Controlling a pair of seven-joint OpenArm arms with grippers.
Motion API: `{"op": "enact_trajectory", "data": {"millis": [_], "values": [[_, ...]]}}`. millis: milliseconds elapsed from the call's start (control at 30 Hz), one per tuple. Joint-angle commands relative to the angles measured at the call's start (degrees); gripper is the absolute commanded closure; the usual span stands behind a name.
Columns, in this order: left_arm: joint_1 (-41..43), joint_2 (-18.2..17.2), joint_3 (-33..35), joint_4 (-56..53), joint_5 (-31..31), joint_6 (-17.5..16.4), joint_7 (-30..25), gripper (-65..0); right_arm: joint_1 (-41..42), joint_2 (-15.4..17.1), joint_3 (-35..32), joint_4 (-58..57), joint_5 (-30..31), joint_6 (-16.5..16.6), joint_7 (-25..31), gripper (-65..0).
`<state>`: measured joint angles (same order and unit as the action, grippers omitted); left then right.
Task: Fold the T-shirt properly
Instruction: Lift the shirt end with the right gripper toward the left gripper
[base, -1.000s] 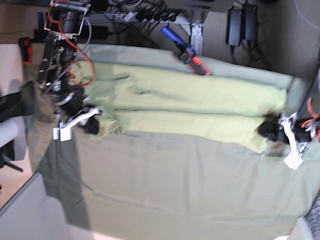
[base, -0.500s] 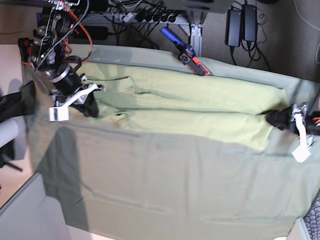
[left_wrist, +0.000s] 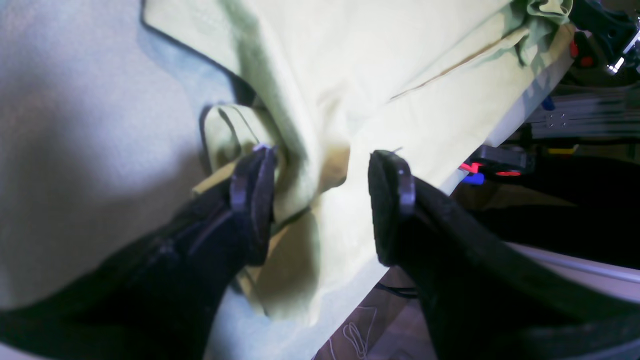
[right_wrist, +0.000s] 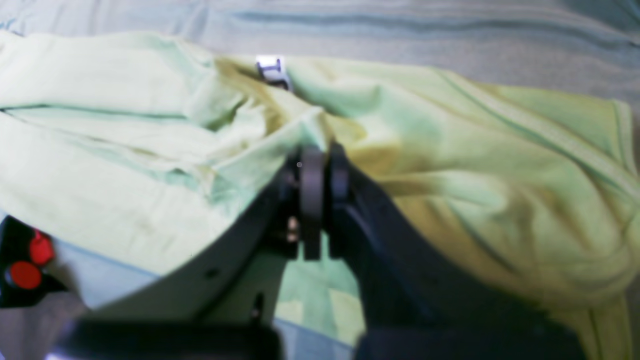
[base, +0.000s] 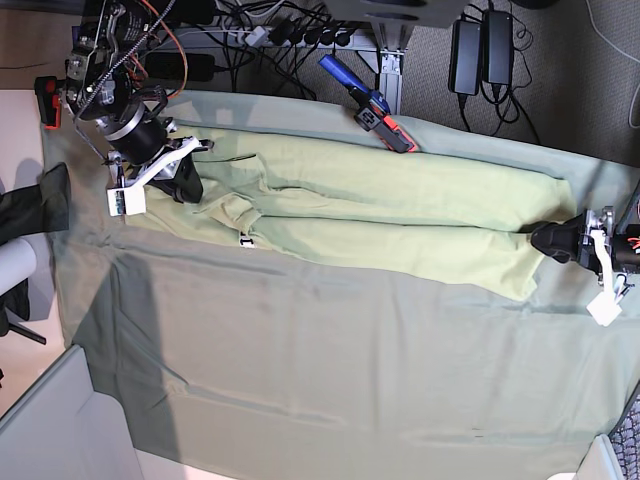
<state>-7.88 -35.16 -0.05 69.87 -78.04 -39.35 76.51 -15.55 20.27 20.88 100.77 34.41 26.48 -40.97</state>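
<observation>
The T-shirt bunches up into a hump (left_wrist: 306, 156) between the left gripper's open fingers, so the robot should move that gripper back past the T-shirt's end (base: 541, 268) and bring it in at that end's edge.
The light yellow-green T-shirt (base: 380, 215) lies as a long folded strip across the grey-green table cloth (base: 350, 380). Its white neck label (base: 245, 240) shows near the left end and again in the right wrist view (right_wrist: 272, 70). My right gripper (base: 185, 185) sits at the strip's left end, shut on a pinch of shirt fabric (right_wrist: 320, 165). At the strip's right end is my left gripper (base: 548, 240). In the left wrist view it (left_wrist: 320, 200) stands open, with a hump of the T-shirt (left_wrist: 350, 75) lying between the two dark fingers (left_wrist: 252, 200).
A blue and red tool (base: 372, 103) lies at the table's back edge, just behind the shirt. A dark cloth (base: 30, 210) hangs off the left side. Power bricks (base: 480, 45) and cables lie on the floor behind. A grey panel (base: 50, 430) fills the lower left corner.
My right gripper has moved toward the table's back edge with the shirt's left end, pulling that end flatter. My left gripper shifted slightly back at the right end and stayed open.
</observation>
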Motion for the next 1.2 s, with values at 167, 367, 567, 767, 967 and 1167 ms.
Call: {"op": "enact_trajectory", "data": {"millis": [167,367,567,767,967,1167], "values": [[-0.6,-1.4,-8.7,1.0,-0.4,-0.6,-0.9,-33.4,0.4,0.8,0.5,1.1,-1.0,2.1,1.2,-42.0],[3.1,-0.8,-16.6,0.9,-0.3,-0.6,-2.9,-33.4,0.5,0.8,0.5,1.1,1.0,2.0,1.3,-42.0],[8.2,3.7,-20.7,0.9,-0.5,-0.6,-3.8,-33.4,0.6,0.8,0.5,1.1,0.9,2.1,1.3,-42.0],[9.0,11.0,-21.3,0.9,0.4,-0.6,-4.4,-33.4,0.6,0.8,0.5,1.1,0.1,2.0,1.3,-42.0],[9.0,15.7,-21.8,0.8,13.5,1.2,-12.2,-33.4,0.6,0.8,0.5,1.1,-0.1,2.0,1.3,-42.0],[8.0,16.2,-23.9,0.8,13.6,1.2,-12.1,-33.4,0.6,0.8,0.5,1.1,-0.1,2.0,1.2,-42.0]]}}
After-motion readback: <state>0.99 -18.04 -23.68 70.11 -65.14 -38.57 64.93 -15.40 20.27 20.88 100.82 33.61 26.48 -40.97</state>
